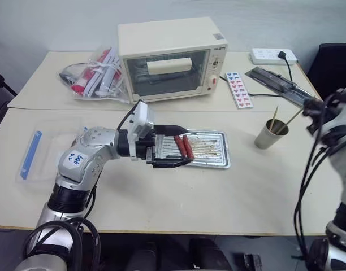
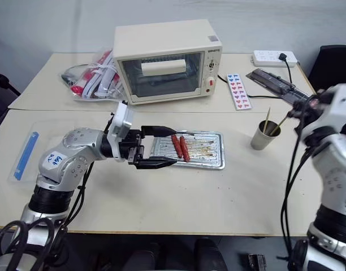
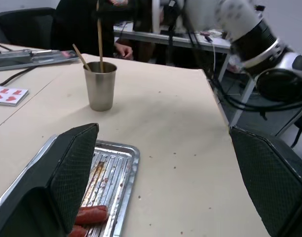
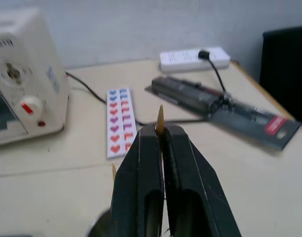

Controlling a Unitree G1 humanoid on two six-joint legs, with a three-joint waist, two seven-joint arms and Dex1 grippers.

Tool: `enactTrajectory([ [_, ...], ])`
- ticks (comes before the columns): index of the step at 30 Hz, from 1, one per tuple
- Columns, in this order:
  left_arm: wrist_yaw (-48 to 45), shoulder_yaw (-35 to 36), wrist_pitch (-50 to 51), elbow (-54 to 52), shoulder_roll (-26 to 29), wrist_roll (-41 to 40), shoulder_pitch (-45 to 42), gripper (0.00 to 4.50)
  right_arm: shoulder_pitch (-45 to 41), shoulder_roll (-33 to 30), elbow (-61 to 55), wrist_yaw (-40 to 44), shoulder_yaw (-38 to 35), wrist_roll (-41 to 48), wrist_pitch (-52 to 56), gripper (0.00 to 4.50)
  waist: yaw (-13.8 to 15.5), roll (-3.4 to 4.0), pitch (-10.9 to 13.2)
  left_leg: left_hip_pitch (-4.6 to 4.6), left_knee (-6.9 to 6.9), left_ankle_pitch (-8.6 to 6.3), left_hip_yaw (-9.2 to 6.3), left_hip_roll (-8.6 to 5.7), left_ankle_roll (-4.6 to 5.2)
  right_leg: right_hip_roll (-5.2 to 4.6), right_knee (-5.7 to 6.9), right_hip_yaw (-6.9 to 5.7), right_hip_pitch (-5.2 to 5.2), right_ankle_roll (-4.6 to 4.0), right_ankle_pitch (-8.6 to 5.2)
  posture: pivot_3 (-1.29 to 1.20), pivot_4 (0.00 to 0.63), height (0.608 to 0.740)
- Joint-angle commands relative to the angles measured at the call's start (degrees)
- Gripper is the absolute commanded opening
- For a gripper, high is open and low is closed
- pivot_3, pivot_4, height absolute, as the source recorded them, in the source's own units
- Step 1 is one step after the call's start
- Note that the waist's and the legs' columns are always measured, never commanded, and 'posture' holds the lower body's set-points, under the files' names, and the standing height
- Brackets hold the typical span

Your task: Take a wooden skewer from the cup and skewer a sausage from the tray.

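Note:
The skewer is held by my right gripper close to its pointed tip (image 4: 160,119), so next my left gripper grabs the skewer's lower end (image 1: 280,132) and leaves the point free for the sausage.
The silver tray (image 1: 213,151) lies mid-table with two reddish sausages (image 1: 183,146) at its left end. My left gripper (image 1: 174,146) is open and level, one finger on each side of the sausages, touching neither. The silver cup (image 1: 269,135) stands to the right of the tray with a loose wooden skewer (image 1: 274,117) in it. My right gripper (image 4: 160,133) is above and to the right of the cup. It is shut on another skewer (image 4: 160,118), whose tip pokes out past the fingers and whose lower end still reaches into the cup (image 3: 100,87).
A cream toaster oven (image 1: 170,56) stands behind the tray, with a plastic bag of packets (image 1: 94,74) to its left. A heart sticker sheet (image 1: 239,89), a power strip (image 1: 273,55) and a flat black device (image 1: 277,82) lie at back right. A clear box with a blue clip (image 1: 31,151) sits at left.

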Motion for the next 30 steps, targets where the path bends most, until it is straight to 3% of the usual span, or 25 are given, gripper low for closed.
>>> enactTrajectory([
  [1, 1.83, 2.16, -2.51, -1.85, -0.31, 0.69, 1.32, 4.50, -6.20, 2.36, -3.53, -11.14, -6.94, 17.33, 11.70, 0.05, 0.04, 0.00, 0.00, 0.01, 0.01, 0.00, 0.01, -0.01, 0.00, 0.00, 0.00, 0.03, 0.00, 0.00, 0.00, 0.00, 0.150, 0.740],
  [4, 2.99, 2.06, -4.13, -1.71, -1.56, 1.22, 1.83, 4.50, -8.32, 7.37, -0.91, -29.80, -7.81, 39.07, 9.40, 0.05, 0.08, -0.05, -0.02, 0.00, 0.04, 0.00, 0.01, 0.01, 0.00, -0.01, 0.04, 0.02, 0.01, -0.01, 0.01, 0.00, 0.150, 0.740],
  [7, 4.85, 1.18, -8.39, 0.09, -3.78, 4.21, 1.58, 4.50, -4.67, 10.80, -2.06, -47.64, 0.04, 63.14, -2.97, 0.05, 0.08, -0.06, -0.02, -0.04, 0.07, 0.00, 0.01, 0.00, 0.00, -0.04, 0.06, 0.01, -0.01, -0.01, 0.01, 0.00, 0.150, 0.740],
  [9, 6.21, 0.37, -12.18, 2.34, -6.25, 6.59, 0.84, 4.50, -1.15, 18.53, -7.28, -54.10, 6.92, 69.53, -9.73, 0.05, 0.08, -0.10, -0.04, -0.13, 0.10, -0.01, 0.02, 0.00, 0.02, -0.04, 0.04, -0.03, -0.02, 0.00, 0.01, 0.00, 0.150, 0.740],
  [15, 9.17, -0.42, -17.57, 7.12, -12.07, 9.77, -1.40, 4.50, 3.34, 25.21, -15.36, -60.39, 16.55, 70.43, -20.34, 0.05, -0.36, -0.10, -0.04, -0.24, 0.15, -0.03, 0.09, 0.00, 0.10, -0.03, 0.03, 0.01, -0.09, 0.11, 0.07, 0.00, 0.150, 0.740],
  [19, 9.62, -1.69, -20.66, 10.23, -15.00, 11.38, -2.09, 4.50, 3.61, 25.43, -16.63, -61.74, 19.09, 70.43, -24.48, 0.05, -0.52, -0.10, -0.04, -0.23, 0.16, -0.03, 0.07, 0.00, 0.11, -0.03, 0.01, 0.00, -0.08, 0.12, 0.08, 0.00, 0.150, 0.740],
  [23, 9.62, -1.41, -20.71, 9.54, -16.73, 10.38, -2.27, 3.84, 4.22, 25.06, -17.14, -62.10, 20.73, 70.43, -26.78, 0.00, -0.94, -0.10, -0.04, -0.23, 0.13, -0.03, 0.07, 0.01, 0.11, -0.02, 0.00, 0.00, -0.08, 0.12, 0.08, 0.00, 0.150, 0.740],
  [30, 10.17, -1.01, -18.28, 5.60, -16.34, 9.20, -0.65, 2.22, 5.01, 23.91, -17.54, -61.55, 22.02, 70.43, -28.99, 0.00, -1.39, -0.10, -0.04, -0.20, 0.08, -0.03, 0.07, 0.03, 0.10, 0.00, 0.00, 0.01, -0.08, 0.12, 0.08, 0.00, 0.150, 0.740],
])
